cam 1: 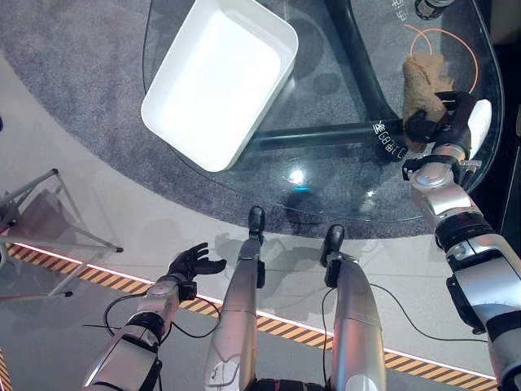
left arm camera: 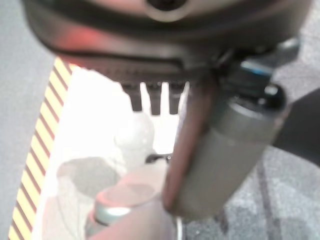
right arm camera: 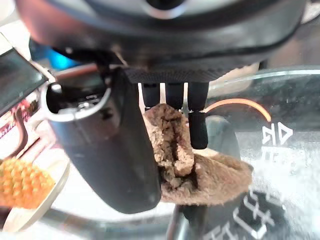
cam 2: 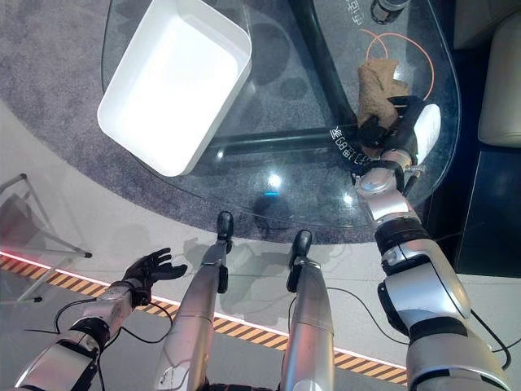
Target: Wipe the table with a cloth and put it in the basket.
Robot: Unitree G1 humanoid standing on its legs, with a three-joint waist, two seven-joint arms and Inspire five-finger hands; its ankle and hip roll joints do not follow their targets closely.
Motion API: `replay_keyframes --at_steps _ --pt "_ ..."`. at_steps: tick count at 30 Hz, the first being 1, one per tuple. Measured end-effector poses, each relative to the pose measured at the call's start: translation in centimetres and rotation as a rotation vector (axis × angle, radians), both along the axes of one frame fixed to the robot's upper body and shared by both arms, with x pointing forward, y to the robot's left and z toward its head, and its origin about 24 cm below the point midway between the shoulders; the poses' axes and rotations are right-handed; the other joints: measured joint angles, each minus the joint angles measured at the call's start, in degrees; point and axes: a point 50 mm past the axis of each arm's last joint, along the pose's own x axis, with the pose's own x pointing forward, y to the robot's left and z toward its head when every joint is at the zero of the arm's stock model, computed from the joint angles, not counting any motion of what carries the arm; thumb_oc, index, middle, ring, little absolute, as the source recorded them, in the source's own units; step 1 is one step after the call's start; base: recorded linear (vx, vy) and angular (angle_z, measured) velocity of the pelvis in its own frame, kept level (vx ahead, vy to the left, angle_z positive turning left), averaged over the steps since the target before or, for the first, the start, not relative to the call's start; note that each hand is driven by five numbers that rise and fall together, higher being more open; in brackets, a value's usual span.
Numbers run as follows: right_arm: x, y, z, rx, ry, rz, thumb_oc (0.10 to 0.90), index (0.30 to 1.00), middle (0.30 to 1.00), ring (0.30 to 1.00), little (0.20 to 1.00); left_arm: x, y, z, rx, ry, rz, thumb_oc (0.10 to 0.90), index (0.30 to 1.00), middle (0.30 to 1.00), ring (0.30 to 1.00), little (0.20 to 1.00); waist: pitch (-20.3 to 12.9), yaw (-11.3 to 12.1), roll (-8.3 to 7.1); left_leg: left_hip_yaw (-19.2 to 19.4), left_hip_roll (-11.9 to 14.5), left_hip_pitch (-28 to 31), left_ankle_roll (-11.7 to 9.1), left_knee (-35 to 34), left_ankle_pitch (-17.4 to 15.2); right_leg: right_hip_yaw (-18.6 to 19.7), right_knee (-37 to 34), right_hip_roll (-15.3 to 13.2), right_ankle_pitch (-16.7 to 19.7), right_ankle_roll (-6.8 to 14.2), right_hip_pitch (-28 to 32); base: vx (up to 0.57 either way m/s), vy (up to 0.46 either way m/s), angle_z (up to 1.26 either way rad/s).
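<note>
The brown cloth (cam 1: 420, 99) is bunched up in thick, narrow folds (cam 1: 431, 73), so it will still be a long bundle when my left gripper takes it to the basket.
A brown cloth (cam 1: 423, 77) hangs bunched in my right hand above the right side of the round glass table (cam 1: 326, 187). My right hand (cam 1: 444, 122) holds the cloth up by its near end, and in the right wrist view its thumb and fingers (right arm camera: 197, 120) pinch a fold of the cloth (right arm camera: 200, 170). The white rectangular basket (cam 1: 210, 163) stands empty on the table's left side, well away from the cloth. My left hand (cam 1: 194, 262) hangs low over the floor in front of the table, fingers spread and holding nothing.
An orange ring (cam 1: 464, 45) lies on the glass just behind the cloth, and a dark round object (cam 1: 431, 6) sits at the table's far edge. A folding metal stand (cam 1: 49, 212) is on the floor at the left. Striped tape (cam 1: 98, 277) crosses the floor.
</note>
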Motion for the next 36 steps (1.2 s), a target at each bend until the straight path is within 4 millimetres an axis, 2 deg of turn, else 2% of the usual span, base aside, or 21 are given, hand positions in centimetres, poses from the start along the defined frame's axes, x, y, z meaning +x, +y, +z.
replay_keyframes --at_steps 9,15,18,23,28,36 --pt "0.3 1.1 0.2 -0.122 0.075 0.143 0.100 0.300 0.300 0.300 0.200 0.0 0.0 0.0 -0.002 -0.001 -0.001 0.800 0.900 0.900 0.900 0.900 0.0 0.0 0.01 0.0 0.1 0.4 0.1 -0.1 0.2 0.0 0.6 0.0 -0.4 -0.3 0.1 0.02 -0.002 0.00" --pt "0.5 4.6 0.6 -0.256 0.136 0.376 0.100 0.300 0.300 0.300 0.200 -0.2 0.0 -0.1 0.000 0.003 -0.002 0.800 0.900 0.900 0.900 0.900 0.0 0.0 0.02 0.0 0.5 1.3 -0.2 -1.6 1.0 -0.1 0.5 0.4 -0.5 -0.7 0.2 0.01 -0.005 -0.01" --pt "0.4 7.0 0.5 -0.317 0.174 0.520 0.100 0.300 0.300 0.300 0.200 -0.1 -0.1 -0.1 0.001 0.000 -0.007 0.800 0.900 0.900 0.900 0.900 0.0 0.2 0.02 0.0 0.6 1.4 -0.4 -1.7 1.1 -0.1 0.5 0.5 -0.5 -0.7 0.3 0.00 0.000 0.00" --pt "-0.2 9.9 -0.1 -0.423 0.234 0.692 0.100 0.300 0.300 0.300 0.200 0.1 -0.3 0.1 -0.005 -0.007 -0.011 0.800 0.900 0.900 0.900 0.900 0.0 0.8 0.02 0.0 0.5 1.5 -0.4 -1.7 1.1 -0.2 0.5 0.4 -0.5 -0.7 0.4 0.00 0.000 0.00" --pt "-0.6 10.8 -0.8 -0.467 0.281 0.769 0.100 0.300 0.300 0.300 0.200 0.0 -0.2 0.1 0.006 -0.002 -0.016 0.800 0.900 0.900 0.900 0.900 0.0 1.3 0.02 0.0 0.5 1.9 -0.4 -1.9 1.1 -0.2 0.6 0.3 -0.5 -0.7 0.7 0.00 0.000 0.00" --pt "-1.1 11.8 -1.3 -0.537 0.343 0.850 0.100 0.300 0.300 0.300 0.200 0.0 -0.2 0.1 0.006 -0.001 -0.015 0.800 0.900 0.900 0.900 0.900 0.0 0.6 -0.01 0.0 0.5 1.9 -0.3 -2.0 1.1 -0.2 0.5 0.3 -0.5 -0.7 0.7 0.00 0.000 0.00"
